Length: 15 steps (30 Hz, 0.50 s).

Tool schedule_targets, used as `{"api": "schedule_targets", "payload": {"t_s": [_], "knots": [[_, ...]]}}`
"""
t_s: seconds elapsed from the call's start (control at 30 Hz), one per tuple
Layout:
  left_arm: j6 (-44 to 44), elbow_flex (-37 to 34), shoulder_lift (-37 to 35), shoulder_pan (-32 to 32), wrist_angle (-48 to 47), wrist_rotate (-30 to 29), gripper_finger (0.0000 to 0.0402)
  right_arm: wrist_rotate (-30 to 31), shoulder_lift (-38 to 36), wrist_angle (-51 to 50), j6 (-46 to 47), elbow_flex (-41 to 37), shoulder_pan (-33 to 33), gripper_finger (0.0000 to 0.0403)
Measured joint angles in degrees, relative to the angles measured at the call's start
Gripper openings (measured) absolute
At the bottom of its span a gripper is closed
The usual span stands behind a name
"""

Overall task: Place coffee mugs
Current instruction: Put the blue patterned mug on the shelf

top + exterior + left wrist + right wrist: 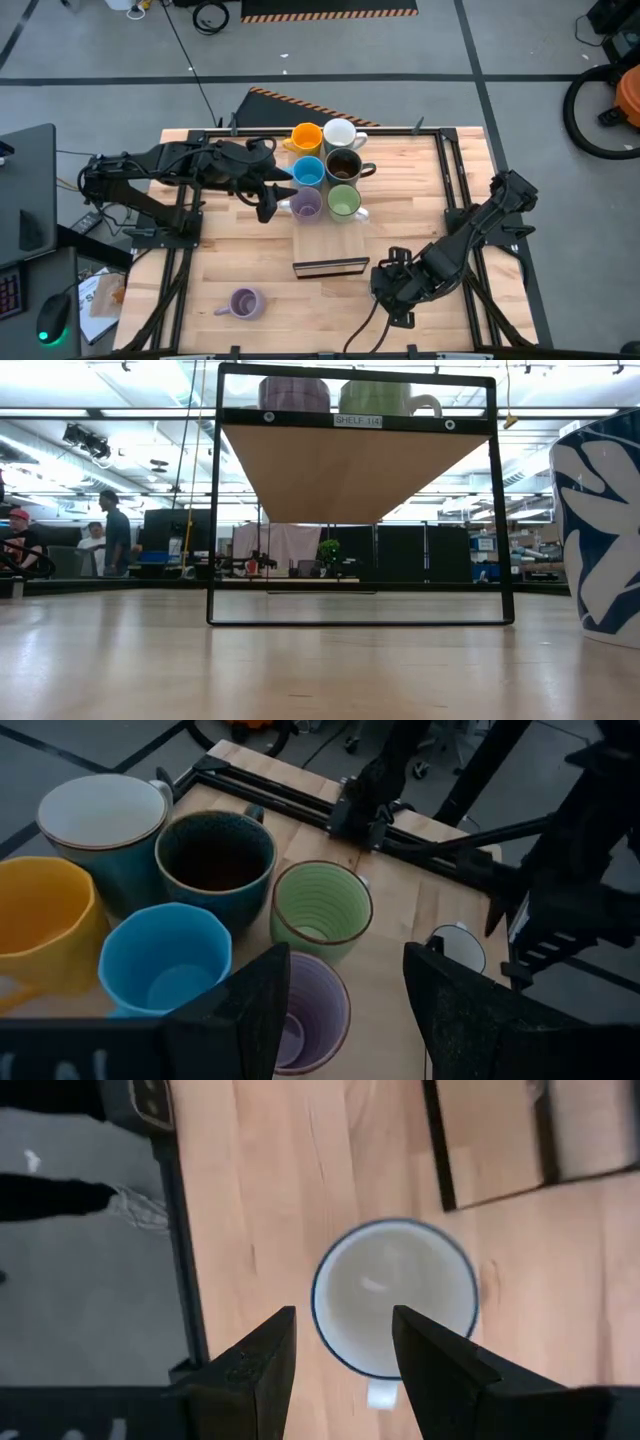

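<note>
My right gripper should now move its open fingers down, because the white mug's blue rim [316, 1294] passes through the gap between them. It should go on until they straddle the mug at its side [337, 1347], and then close.
Six mugs stand on a raised wooden shelf board [330, 243]: orange [305, 137], white [340, 132], light blue [308, 172], dark brown [343, 164], lavender [304, 205] and light green [344, 202]. My left gripper [269, 204] is open beside the lavender mug [318, 1010], just above its rim. A second lavender mug [244, 303] stands on the table near the front edge. My right gripper [342, 1318] is open, pointing down over a white, blue-rimmed mug [395, 1290] that stands on the table. In the high view the gripper [393, 285] hides this mug.
The shelf stands on a black frame [212, 500], with its front edge [330, 267] facing the near side. Black rails [452, 170] run along the table's sides. Bare wood lies between the loose lavender mug and my right arm. People [105, 535] stand in the room behind.
</note>
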Motion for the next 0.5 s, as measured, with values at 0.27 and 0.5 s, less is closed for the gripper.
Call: {"api": "schedule_targets", "payload": {"t_s": [0.27,0.5], "knots": [[0.0,0.0,0.0,0.0,0.1,0.0,0.0204,-2.2,0.0,8.8,-2.7,-7.1,1.9,0.0172],[0.1,0.0,-0.5,0.3,0.1,0.0,0.0204,0.6,0.0,11.5,-3.0,-11.1,2.3,0.0168]]}}
